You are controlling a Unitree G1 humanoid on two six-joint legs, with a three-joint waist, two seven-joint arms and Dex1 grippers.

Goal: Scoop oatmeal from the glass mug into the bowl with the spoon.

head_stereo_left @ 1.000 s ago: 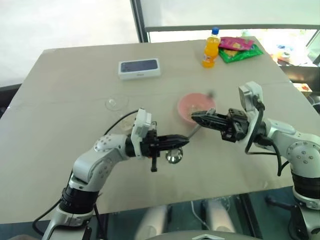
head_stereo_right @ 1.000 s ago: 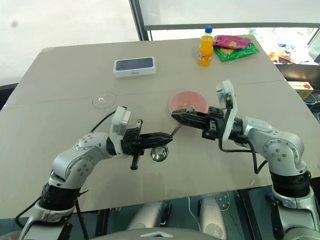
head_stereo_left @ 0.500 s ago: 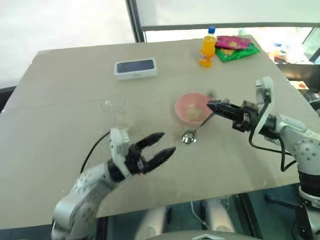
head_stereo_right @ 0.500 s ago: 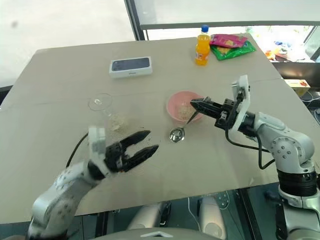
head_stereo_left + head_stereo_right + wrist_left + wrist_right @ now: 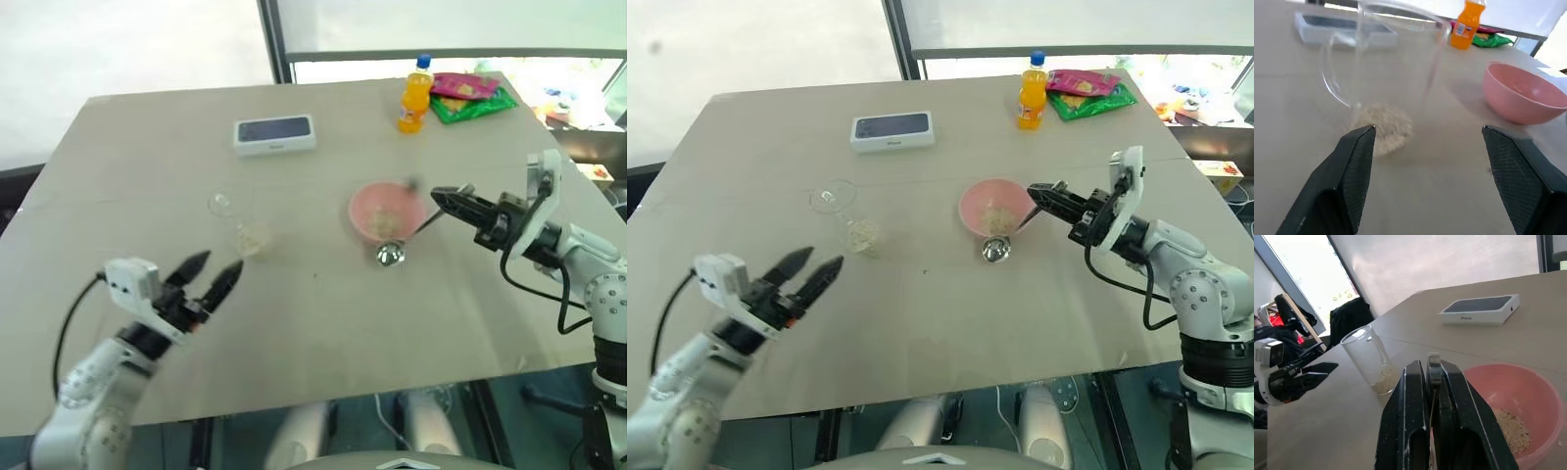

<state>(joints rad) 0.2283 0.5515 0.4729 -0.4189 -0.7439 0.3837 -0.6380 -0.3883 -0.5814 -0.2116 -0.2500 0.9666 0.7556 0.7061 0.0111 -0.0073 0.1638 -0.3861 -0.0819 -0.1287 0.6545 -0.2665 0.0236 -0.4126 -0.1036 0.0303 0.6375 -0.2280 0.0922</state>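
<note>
My gripper will rest the spoon inside the mug [image 5: 1393,83], which will stay upright and prop it, since the glass mug's tall walls [image 5: 1436,63] rise well above the shallow oatmeal.
The glass mug [image 5: 233,221] stands left of the table's middle, with oatmeal [image 5: 254,238] at its bottom. More oatmeal [image 5: 1511,428] lies in the pink bowl [image 5: 358,217], which sits to the mug's right. My right gripper [image 5: 438,194] is shut on the spoon's handle beside the bowl's right rim. The spoon [image 5: 391,255] slants down from the gripper, its oval end low in front of the bowl. Near the table's front left, my left gripper [image 5: 219,262] is open and holds nothing. It points at the mug [image 5: 1386,63] from a short way off.
A white phone box [image 5: 274,134] lies at the back left. An orange drink bottle [image 5: 415,94] and bright snack packets [image 5: 470,96] sit at the back right. The table's front edge [image 5: 323,406] runs just behind my arms.
My left gripper has opened and swung away to the left, uncovering the mug. My right gripper has carried the spoon to the right, so its oval end now hangs in front of the bowl.
</note>
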